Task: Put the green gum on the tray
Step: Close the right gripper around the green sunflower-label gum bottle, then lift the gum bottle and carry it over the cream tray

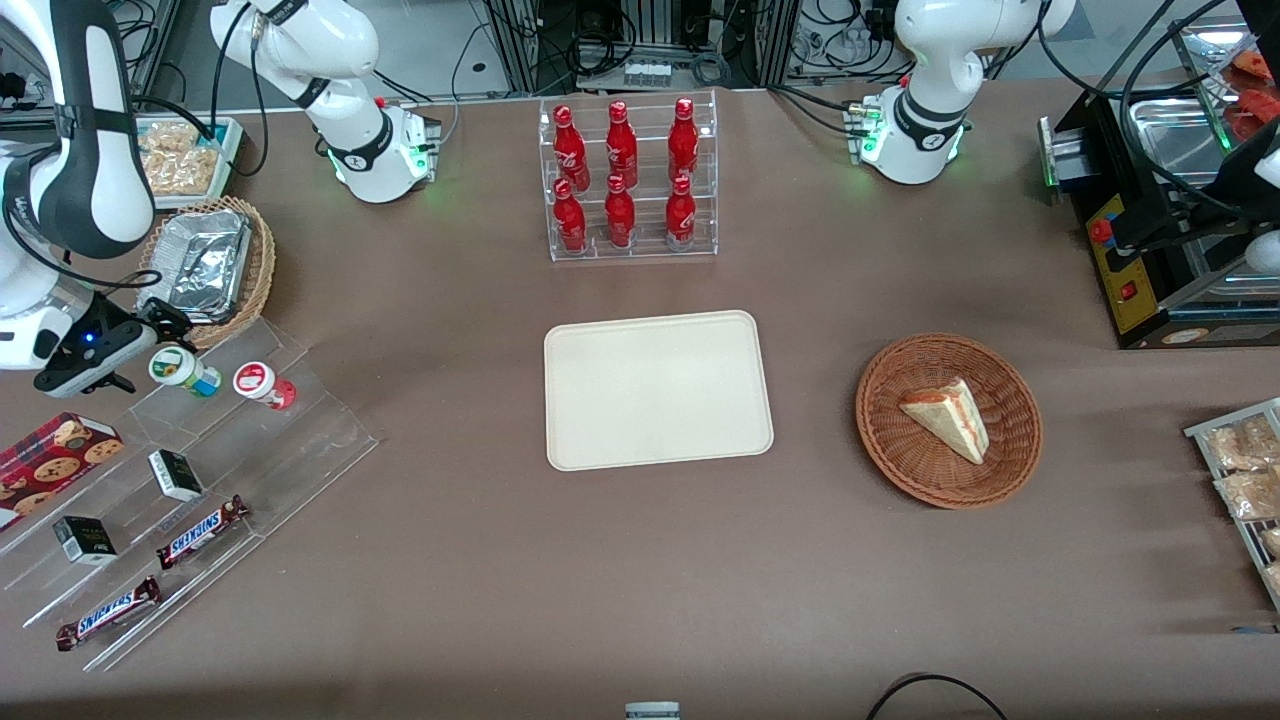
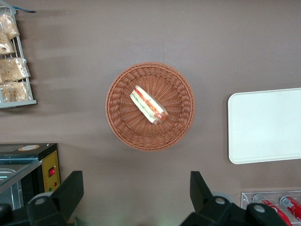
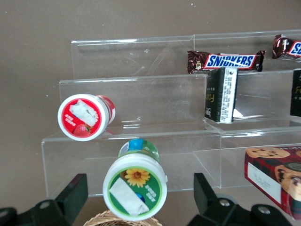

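Observation:
I expect the green gum [image 1: 202,379] to come up whole under the white lid [image 1: 172,365] when I lift by the lid, because the lid sits closed and even all around.
The green gum [image 1: 182,369] lies on its side on the top step of a clear stepped stand [image 1: 300,440], toward the working arm's end of the table. Its white lid with the green sunflower label [image 3: 135,186] faces the wrist camera. My right gripper [image 1: 148,350] is open at the lid end, its two fingers [image 3: 70,195] spread wide on either side of the lid [image 3: 138,197] with gaps to it. The cream tray [image 1: 655,390] lies bare at mid-table, well away from the gum; its edge [image 2: 263,125] also shows in the left wrist view.
A red-lidded gum bottle [image 1: 262,383] lies beside the green one. Lower steps hold black boxes [image 1: 175,474] and Snickers bars [image 1: 202,531]; a cookie box [image 1: 55,455] sits alongside. A wicker basket with a foil container [image 1: 205,265] is just past the gripper. Cola bottle rack [image 1: 628,180], sandwich basket [image 1: 948,420].

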Controlling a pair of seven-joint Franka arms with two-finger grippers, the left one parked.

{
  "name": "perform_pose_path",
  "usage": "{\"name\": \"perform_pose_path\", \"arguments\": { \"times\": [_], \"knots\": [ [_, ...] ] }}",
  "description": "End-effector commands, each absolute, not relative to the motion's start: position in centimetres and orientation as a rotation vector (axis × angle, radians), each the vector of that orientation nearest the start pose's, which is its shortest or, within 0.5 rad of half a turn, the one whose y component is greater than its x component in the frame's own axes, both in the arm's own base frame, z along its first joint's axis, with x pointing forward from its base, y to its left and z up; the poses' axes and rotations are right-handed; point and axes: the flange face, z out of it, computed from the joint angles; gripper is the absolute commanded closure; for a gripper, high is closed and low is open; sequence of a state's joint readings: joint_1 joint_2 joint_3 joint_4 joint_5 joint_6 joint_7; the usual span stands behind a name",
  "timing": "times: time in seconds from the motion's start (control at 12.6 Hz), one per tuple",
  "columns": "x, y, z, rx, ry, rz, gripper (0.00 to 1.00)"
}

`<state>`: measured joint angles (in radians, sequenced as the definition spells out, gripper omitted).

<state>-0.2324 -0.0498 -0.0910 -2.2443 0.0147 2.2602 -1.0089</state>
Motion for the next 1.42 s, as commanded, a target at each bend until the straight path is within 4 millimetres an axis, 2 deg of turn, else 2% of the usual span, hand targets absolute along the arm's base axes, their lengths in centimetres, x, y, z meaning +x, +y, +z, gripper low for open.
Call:
{"name": "perform_pose_path", "arguments": {
  "times": [0.0,0.47,0.55,0.63,0.71,0.79,1.19,1.35],
  "knots": [
    [49.0,-16.7,38.6,-2.977,-1.052,-0.11,0.0],
    [48.5,-16.7,37.9,-2.97,-1.052,-0.095,0.03],
    [48.5,-16.7,37.9,-2.97,-1.056,-0.094,0.14],
    [48.5,-16.7,37.9,-2.962,-1.076,-0.095,0.42],
    [48.6,-16.7,37.9,-2.961,-1.086,-0.095,0.76],
    [48.7,-16.7,37.9,-2.96,-1.088,-0.095,0.98],
    [49.2,-16.5,38.9,-2.962,-1.1,-0.109,1.0],
    [50.2,-16.3,41.1,-2.966,-1.111,-0.129,1.0]
  ]
}}
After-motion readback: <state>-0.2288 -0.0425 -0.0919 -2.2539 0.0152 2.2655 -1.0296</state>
